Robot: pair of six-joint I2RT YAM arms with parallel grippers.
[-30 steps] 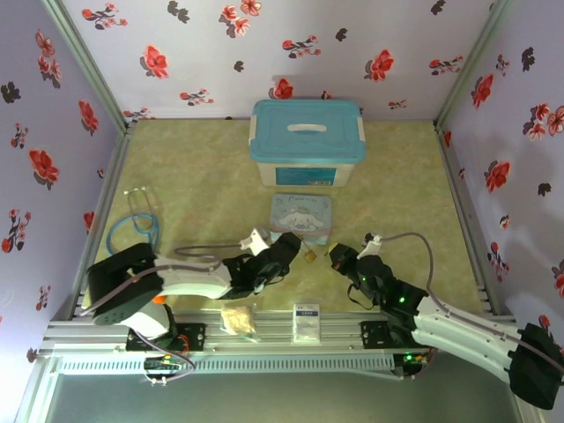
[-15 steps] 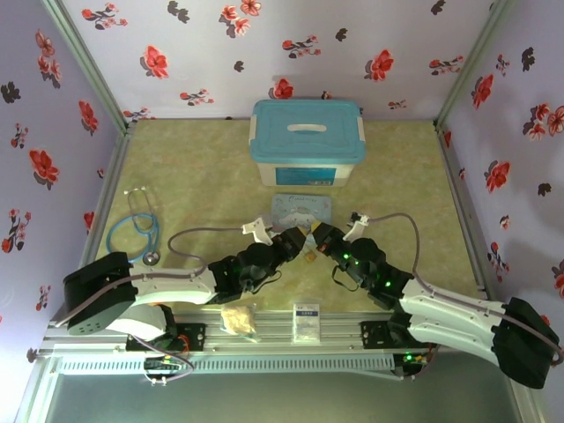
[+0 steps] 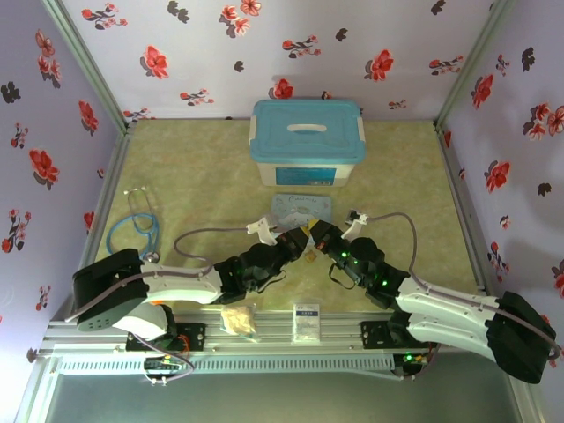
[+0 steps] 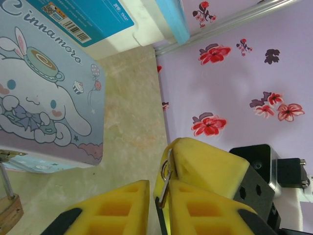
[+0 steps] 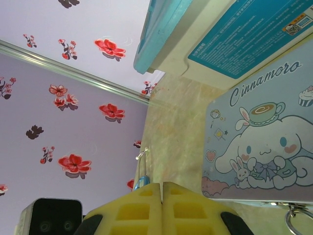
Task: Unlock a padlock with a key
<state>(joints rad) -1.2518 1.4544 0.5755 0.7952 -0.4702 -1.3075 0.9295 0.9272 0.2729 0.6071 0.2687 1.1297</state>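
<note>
The key slants across the fingers (image 4: pixel 167 172) of my right gripper. So my left gripper should move back first, then hold the key end-on while my right gripper grips it again.
The key (image 4: pixel 166 183), thin and dark with a small ring, is pinched between my right gripper's yellow pads (image 4: pixel 210 161). It hangs into the narrow gap of my left gripper (image 4: pixel 157 188), lying against one finger with a sliver of space to the other. The two grippers meet tip to tip, left gripper (image 3: pixel 295 238) and right gripper (image 3: pixel 315 234), just in front of the blue cartoon tin (image 3: pixel 301 208). The brass padlock (image 3: pixel 310 256) lies on the table below them, also at the left wrist view's lower left edge as the padlock (image 4: pixel 9 208). The right gripper (image 5: pixel 161 185) is shut.
A teal-lidded storage box (image 3: pixel 307 141) stands behind the tin. A blue stethoscope (image 3: pixel 137 225) lies by the left wall. A white card (image 3: pixel 306 319) and a crumpled beige scrap (image 3: pixel 238 319) sit on the front rail. Flowered walls close three sides.
The right gripper moved up and left to meet the left one at the tin's front edge. The left jaws narrowed from wide apart to a slim gap around the key.
</note>
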